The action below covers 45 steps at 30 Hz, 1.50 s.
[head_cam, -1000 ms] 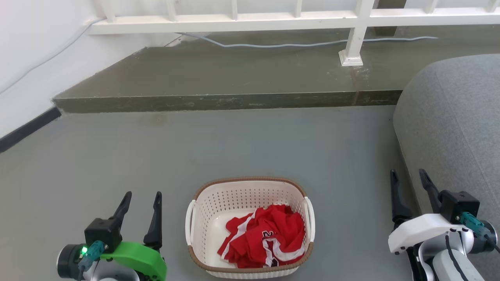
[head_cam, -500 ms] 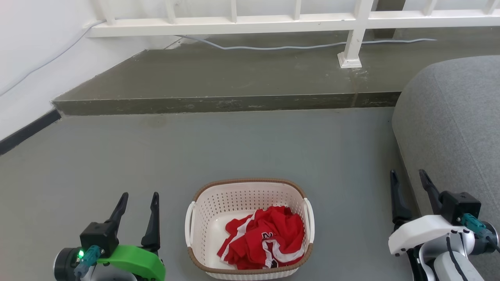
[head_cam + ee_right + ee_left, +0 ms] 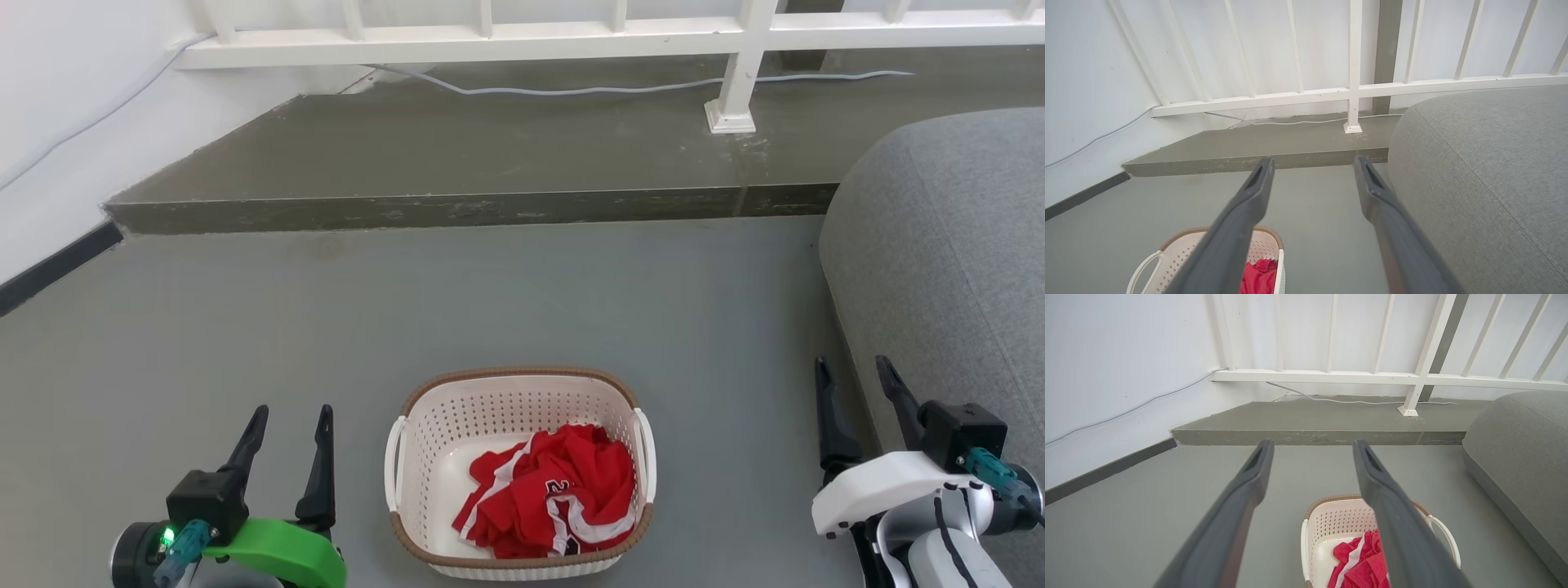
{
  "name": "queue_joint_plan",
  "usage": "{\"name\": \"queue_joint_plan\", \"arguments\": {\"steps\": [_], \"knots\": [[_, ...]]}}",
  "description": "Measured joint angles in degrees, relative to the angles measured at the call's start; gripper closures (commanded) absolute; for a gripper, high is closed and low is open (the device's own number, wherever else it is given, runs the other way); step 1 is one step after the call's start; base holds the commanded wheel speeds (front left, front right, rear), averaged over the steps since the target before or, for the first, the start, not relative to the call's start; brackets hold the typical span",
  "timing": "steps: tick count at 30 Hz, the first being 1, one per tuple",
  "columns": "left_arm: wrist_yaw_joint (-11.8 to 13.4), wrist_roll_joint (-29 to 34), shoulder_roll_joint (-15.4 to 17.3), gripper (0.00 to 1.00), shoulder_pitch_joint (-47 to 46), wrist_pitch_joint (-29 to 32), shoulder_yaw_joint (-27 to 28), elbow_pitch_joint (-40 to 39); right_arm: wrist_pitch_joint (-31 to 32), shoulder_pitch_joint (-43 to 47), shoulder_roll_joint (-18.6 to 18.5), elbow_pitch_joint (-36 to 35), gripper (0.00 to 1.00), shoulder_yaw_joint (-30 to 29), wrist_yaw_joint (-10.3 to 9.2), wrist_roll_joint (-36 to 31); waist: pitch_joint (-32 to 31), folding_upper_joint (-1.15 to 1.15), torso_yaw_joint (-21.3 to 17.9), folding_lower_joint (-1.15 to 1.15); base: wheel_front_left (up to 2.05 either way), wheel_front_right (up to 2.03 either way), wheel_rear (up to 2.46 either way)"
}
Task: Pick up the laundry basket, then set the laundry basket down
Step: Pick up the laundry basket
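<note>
The crumpled garment (image 3: 554,492) sits low, far below the brown rim (image 3: 519,371), so it will come along in its heap when I lift the laundry basket.
The laundry basket (image 3: 498,400) stands on the grey floor at the bottom middle of the head view, cream-white and perforated with a brown rim and white side handles. A crumpled red and white garment (image 3: 563,502) lies inside it. My left gripper (image 3: 292,414) is open to the basket's left, apart from it, and holds nothing. My right gripper (image 3: 851,366) is open well to the basket's right, beside the grey cushion. The left wrist view has the basket (image 3: 1331,514) low between and past the fingers (image 3: 1249,477). In the right wrist view the basket (image 3: 1180,249) sits at the lower left.
A raised concrete step (image 3: 457,208) crosses the floor beyond the basket, with a white railing (image 3: 735,82) and a pale cable (image 3: 571,88) on it. A large grey cushion (image 3: 947,269) fills the right side. A white wall with a dark skirting (image 3: 49,261) runs along the left.
The whole head picture has shifted slightly, so the camera moved. The left gripper sits a little lower in the view than a second ago. The basket and the right gripper kept their places.
</note>
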Motion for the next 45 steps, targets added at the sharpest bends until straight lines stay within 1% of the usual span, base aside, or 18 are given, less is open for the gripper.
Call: {"name": "queue_joint_plan", "arguments": {"steps": [15,22,29,34,38,45], "knots": [[0.26,0.46,0.20,0.00,0.07,0.59,0.08,-1.43,0.92,0.03,-0.02,-1.02,0.00,-0.07,-0.32,0.00,0.62,0.00,-0.24,0.00,0.00,0.00,0.00],[0.54,0.85,0.35,0.00,0.05,1.58,0.09,-2.36,1.67,0.06,-0.03,-2.08,0.00,-0.23,-0.46,0.01,2.54,0.00,-0.17,0.00,0.00,0.00,0.00],[0.58,0.85,0.25,0.00,-0.76,2.52,0.13,-3.04,2.94,-0.77,0.05,-2.52,0.00,0.52,-0.25,0.02,6.31,0.00,-0.12,0.00,0.00,0.00,0.00],[0.58,0.83,-0.19,0.00,-4.58,3.02,0.08,-2.91,3.50,-3.44,0.15,-2.42,0.00,0.80,0.08,0.05,9.79,0.00,-0.28,0.00,0.00,0.00,0.00],[0.44,0.80,-0.35,0.00,-7.04,3.94,0.02,-1.53,4.00,-5.46,0.29,-1.89,0.00,0.98,0.15,0.21,12.81,0.00,-0.40,0.00,0.00,0.00,0.00],[-0.81,-0.68,-0.62,0.00,-11.68,5.04,0.49,2.09,4.88,-9.72,0.68,0.13,0.00,1.53,0.82,0.24,18.35,0.00,-0.59,0.00,0.00,0.00,0.00]]}}
